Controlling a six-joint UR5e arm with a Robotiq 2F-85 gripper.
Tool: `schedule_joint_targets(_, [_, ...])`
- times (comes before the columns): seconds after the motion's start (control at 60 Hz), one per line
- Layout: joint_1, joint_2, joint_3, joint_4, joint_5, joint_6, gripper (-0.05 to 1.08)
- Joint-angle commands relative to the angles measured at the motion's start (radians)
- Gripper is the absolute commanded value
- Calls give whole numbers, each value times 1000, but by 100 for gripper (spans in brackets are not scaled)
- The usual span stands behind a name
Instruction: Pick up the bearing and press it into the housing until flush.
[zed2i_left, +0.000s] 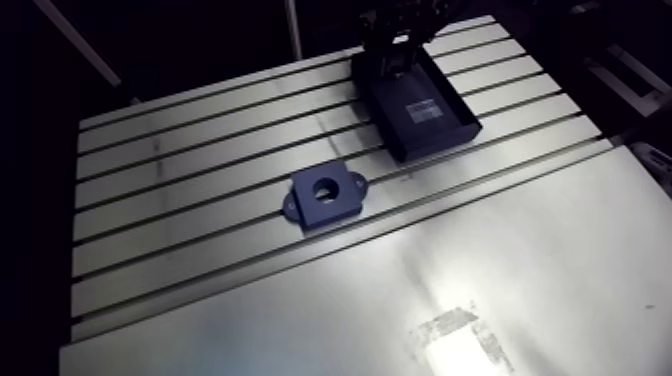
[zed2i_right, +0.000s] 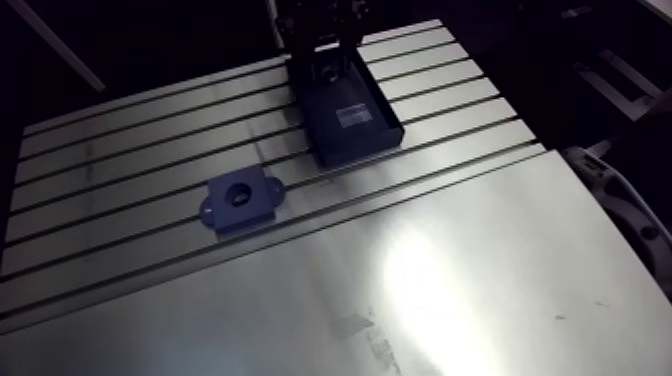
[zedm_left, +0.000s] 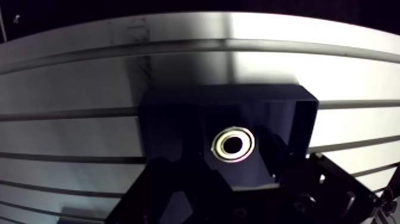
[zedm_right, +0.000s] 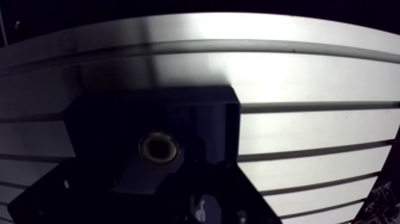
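Observation:
The bearing (zedm_left: 233, 145) will catch at the bore's opening and stick up there when I lower it in, because the housing's round bore (zed2i_left: 326, 190) looks close to the bearing's size.
The bearing (zedm_left: 233, 143), a small metal ring, lies flat on the floor of a black open tray (zedm_left: 286, 101). My gripper (zedm_left: 229, 156) hangs just over the tray, open, one dark finger (zedm_left: 172, 182) on each side of the ring and neither touching it. In the outside views the gripper (zed2i_left: 400, 38) comes down from the top edge into the far end of the tray (zed2i_left: 440, 125). The housing (zed2i_left: 322, 197) is a dark blue block with a round bore and two side ears. It sits flat on the slotted table, in front and to the left of the tray.
The aluminium table (zed2i_left: 180, 170) has long slots running across it under the tray and the housing. A smooth, shiny plate (zed2i_left: 420, 300) covers the near part. The table's edges drop off into darkness at left and back.

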Motion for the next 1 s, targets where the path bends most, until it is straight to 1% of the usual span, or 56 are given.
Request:
schedule_joint_targets(0.017, [0,-1,5,-3,0,0,44])
schedule_joint_targets(0.15, [-1,-1,7,-3,-1,0,45])
schedule_joint_targets(0.233, [-1,-1,7,-5,-1,0,48])
schedule_joint_targets(0.433, [-1,-1,5,-5,-1,2,50])
schedule_joint_targets(1.0, [0,-2,2,-5,-1,2,51])
